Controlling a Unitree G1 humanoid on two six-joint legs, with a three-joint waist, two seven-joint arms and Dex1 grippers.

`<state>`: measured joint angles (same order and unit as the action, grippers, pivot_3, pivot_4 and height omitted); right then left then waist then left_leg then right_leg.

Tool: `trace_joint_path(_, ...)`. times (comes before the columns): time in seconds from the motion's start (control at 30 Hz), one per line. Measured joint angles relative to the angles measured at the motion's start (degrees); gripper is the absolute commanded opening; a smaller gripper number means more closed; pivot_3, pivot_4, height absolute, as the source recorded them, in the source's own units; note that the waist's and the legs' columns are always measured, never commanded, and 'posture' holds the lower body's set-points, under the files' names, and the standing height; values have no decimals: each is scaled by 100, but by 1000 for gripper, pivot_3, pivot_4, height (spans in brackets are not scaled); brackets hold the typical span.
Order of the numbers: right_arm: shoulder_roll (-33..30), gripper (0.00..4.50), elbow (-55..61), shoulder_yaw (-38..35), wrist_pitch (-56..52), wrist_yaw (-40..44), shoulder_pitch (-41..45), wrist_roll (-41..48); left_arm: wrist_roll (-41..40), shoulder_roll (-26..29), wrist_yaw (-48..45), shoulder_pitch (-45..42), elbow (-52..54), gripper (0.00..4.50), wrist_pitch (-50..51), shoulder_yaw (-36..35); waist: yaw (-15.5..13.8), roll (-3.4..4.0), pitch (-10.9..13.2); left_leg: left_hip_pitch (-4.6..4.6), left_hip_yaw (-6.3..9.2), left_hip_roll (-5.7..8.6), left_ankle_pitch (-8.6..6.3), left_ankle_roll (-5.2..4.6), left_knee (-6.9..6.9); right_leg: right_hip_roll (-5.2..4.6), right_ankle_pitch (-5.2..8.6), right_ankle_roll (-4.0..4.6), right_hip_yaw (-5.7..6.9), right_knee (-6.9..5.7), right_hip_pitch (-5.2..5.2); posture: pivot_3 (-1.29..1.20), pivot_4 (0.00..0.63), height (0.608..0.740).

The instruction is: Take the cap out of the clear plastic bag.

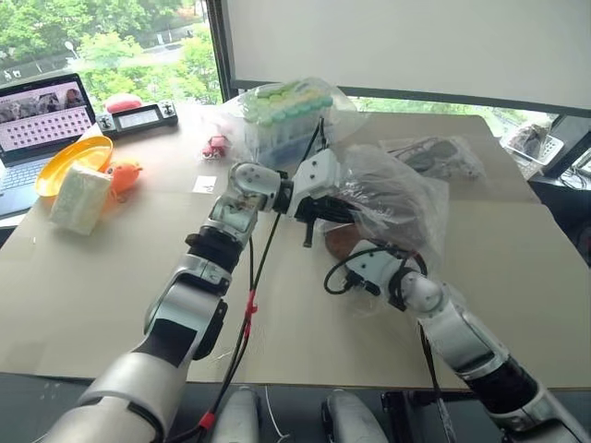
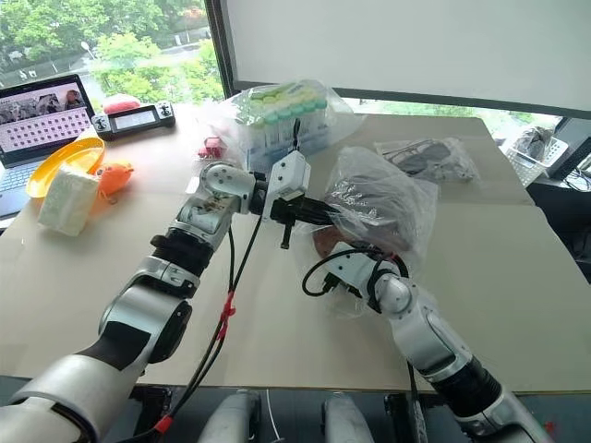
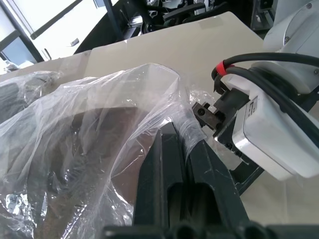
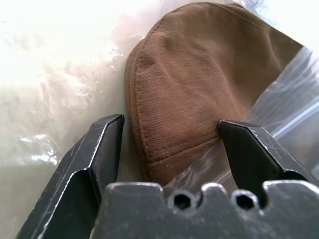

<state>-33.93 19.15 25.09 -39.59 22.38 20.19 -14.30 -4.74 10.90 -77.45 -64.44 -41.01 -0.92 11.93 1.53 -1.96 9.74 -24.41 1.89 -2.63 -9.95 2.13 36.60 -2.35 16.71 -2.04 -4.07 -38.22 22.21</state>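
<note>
The brown fabric cap (image 1: pixel 341 242) should slide out whole when I pull it, because the cap's rounded edge already sticks out of the loose plastic (image 1: pixel 404 198).
The clear plastic bag (image 1: pixel 399 196) lies crumpled on the table's middle, with my left gripper (image 3: pixel 175 138) shut on a fold of its plastic. The brown fabric cap (image 4: pixel 199 84) lies partly inside the bag, and its rounded edge pokes out at the lower opening (image 1: pixel 342 243). My right gripper (image 4: pixel 172 123) is open just below the bag. One finger stands on each side of the cap's edge, and the right-hand finger lies against the bag's plastic. The rest of the cap is veiled by crinkled plastic.
A bag of green-capped tubes (image 1: pixel 286 115) stands behind the arms, and a small bag with dark glasses (image 1: pixel 434 157) lies at the back right. At far left are a white cloth block (image 1: pixel 81 198), a yellow bowl (image 1: pixel 69 159), an orange toy (image 1: pixel 126 173) and a laptop (image 1: pixel 42 115).
</note>
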Motion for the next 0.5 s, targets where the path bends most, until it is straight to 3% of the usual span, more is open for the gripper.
trace_joint_path(0.03,36,3724,-29,0,0,-5,-6,-64,0,0,4,0,21,26,14,0,4,0,0,1,0,0,0,0,0,0,2,-3,0,0,-1,0,150,740)
trace_joint_path(0.07,76,3200,-48,-7,0,-17,-15,-135,0,0,9,1,49,0,42,1,9,0,-1,3,0,0,0,0,0,0,2,-4,0,-1,-3,0,150,740)
trace_joint_path(0.37,169,497,-169,2,29,-9,-79,-558,1,5,34,125,262,0,197,16,-84,0,-1,0,1,2,0,0,0,-1,0,-1,0,0,-3,0,150,740)
trace_joint_path(0.43,219,110,-138,-90,38,-9,-75,-618,7,11,38,133,276,0,189,32,-88,0,-1,1,1,2,0,0,0,-1,1,-2,1,0,-5,0,150,740)
trace_joint_path(0.5,269,33,-96,-144,38,-4,-79,-669,12,12,38,151,286,0,123,54,-83,0,-1,1,1,1,0,0,0,-1,1,-1,1,1,-4,0,150,740)
